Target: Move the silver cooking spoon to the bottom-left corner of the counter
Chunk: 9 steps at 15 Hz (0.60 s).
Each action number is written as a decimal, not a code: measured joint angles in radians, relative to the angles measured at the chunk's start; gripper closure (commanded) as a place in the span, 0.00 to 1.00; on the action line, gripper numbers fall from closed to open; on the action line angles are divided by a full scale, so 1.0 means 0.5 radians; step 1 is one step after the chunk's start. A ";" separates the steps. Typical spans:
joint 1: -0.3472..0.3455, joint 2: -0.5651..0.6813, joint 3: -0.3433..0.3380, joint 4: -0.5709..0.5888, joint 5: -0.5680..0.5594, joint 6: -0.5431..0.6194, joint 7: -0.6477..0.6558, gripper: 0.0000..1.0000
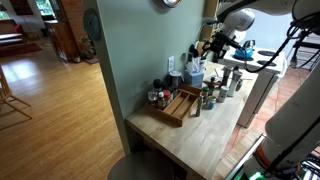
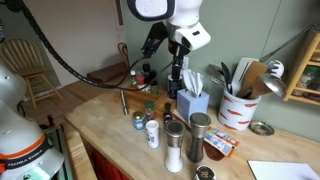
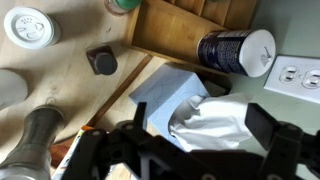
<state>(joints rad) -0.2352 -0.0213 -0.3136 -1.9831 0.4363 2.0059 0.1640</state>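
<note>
My gripper faces down over the tissue box point(image 2: 192, 104), but the silver cooking spoon stands in the white crock, so I should swing across and tilt toward the spoon.
The blond wood counter point(image 1: 190, 140) point(image 2: 105, 130) is crowded along the wall. A slim shiny metal piece point(image 2: 124, 100) at the near end of the wooden tray point(image 1: 180, 106) is a small upright cylinder, like a grinder or shaker. The wrist view does not show it. My gripper point(image 1: 212, 47) point(image 2: 177, 72) point(image 3: 200, 115) hangs open over the blue tissue box point(image 1: 195, 72) point(image 2: 192, 103) point(image 3: 160, 90). The white tissue sticks up well below its fingers, and they do not touch it.
A white crock point(image 2: 237, 108) holds dark utensils and a wooden spatula. Tall shakers point(image 2: 173, 145) and small jars point(image 2: 152, 132) stand in front. A dark can point(image 3: 232, 48) sits in the tray by the wall outlet point(image 3: 295, 75). The green wall point(image 1: 130, 50) is close behind.
</note>
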 measured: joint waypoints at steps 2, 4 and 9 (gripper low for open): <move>0.002 -0.007 0.017 0.003 0.000 0.000 0.001 0.00; 0.001 -0.007 0.020 0.004 0.000 0.000 0.001 0.00; -0.023 -0.002 0.014 0.010 0.045 0.000 0.008 0.00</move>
<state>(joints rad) -0.2469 -0.0221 -0.3066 -1.9781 0.4587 2.0059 0.1681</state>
